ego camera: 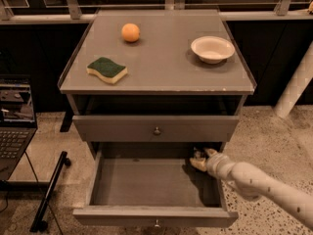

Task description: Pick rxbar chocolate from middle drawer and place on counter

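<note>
Next, I pull the rxbar chocolate out toward the middle drawer's front (195,215) before lifting it to the counter, since the closed drawer (201,129) above blocks its way up.
The middle drawer (142,182) stands pulled open below the closed one, and its grey floor is bare. My gripper (199,159) is at the drawer's back right corner, raised off the floor just under the closed drawer above. It is shut on the rxbar chocolate (197,153), which shows only as a small dark piece at the tip. My pale arm (264,185) reaches in from the lower right over the drawer's right side. The counter (161,65) is the grey top of the cabinet, above the gripper.
On the counter lie a green-and-yellow sponge (107,69) at the front left, an orange (130,32) at the back and a white bowl (212,48) at the right. A closed knobbed drawer front (156,128) is above the open drawer. A laptop (14,126) and a black stand (49,190) are at the left.
</note>
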